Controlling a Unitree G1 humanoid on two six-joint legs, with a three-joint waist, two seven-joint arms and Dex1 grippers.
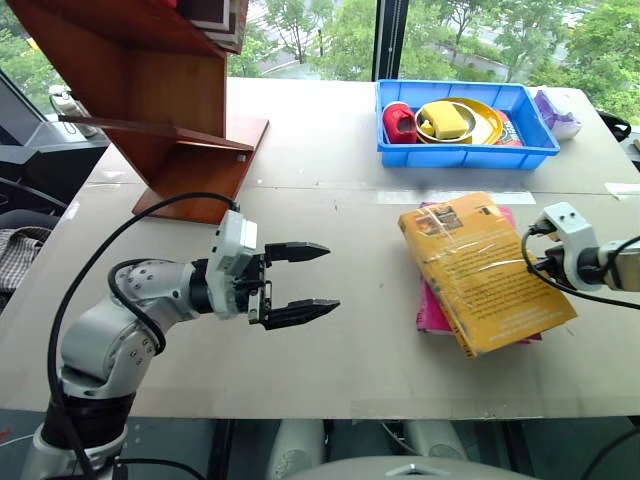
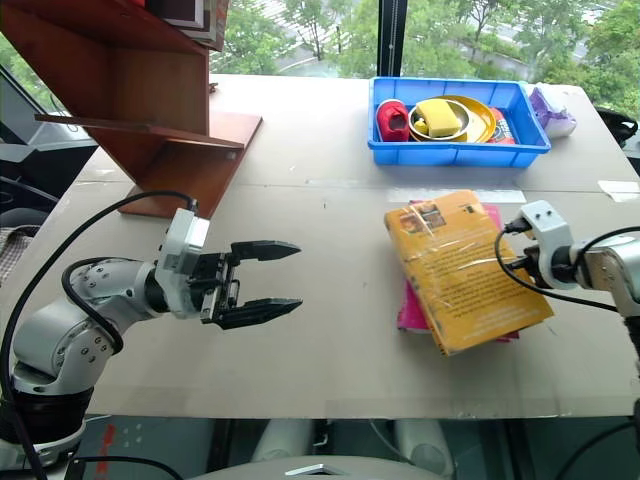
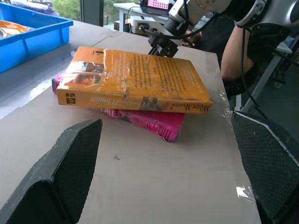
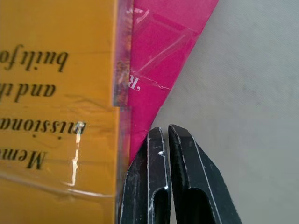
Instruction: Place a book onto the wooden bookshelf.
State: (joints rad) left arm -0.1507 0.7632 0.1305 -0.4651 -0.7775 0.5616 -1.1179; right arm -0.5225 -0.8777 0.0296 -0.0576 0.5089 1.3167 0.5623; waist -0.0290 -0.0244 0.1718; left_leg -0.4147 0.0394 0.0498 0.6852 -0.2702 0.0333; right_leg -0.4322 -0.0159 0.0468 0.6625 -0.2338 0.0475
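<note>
Next, my right gripper pushes the stack's far edge (image 1: pixel 526 246) toward my left gripper first, because the yellow-orange book (image 1: pixel 482 270) is a long way from my left gripper and the bookshelf.
The yellow-orange book (image 1: pixel 485 270), wrapped in glossy plastic, lies skewed on top of a magenta-pink book (image 1: pixel 432 312) at the table's right. My right gripper (image 4: pixel 164 130) is shut with nothing in it, its tips at the table beside the pink book's corner, at the stack's right edge. In the left wrist view it (image 3: pixel 160 49) shows at the book's far side. My left gripper (image 1: pixel 333 278) hovers open over the table's middle, pointing right toward the books, well short of them. The wooden bookshelf (image 1: pixel 150 90) stands at the back left.
A blue tray (image 1: pixel 465 155) at the back right holds a red cup, yellow plates and a sponge. A purple-and-white item (image 1: pixel 555 110) lies beside it. A person's arm (image 3: pixel 233 51) shows beyond the table in the left wrist view.
</note>
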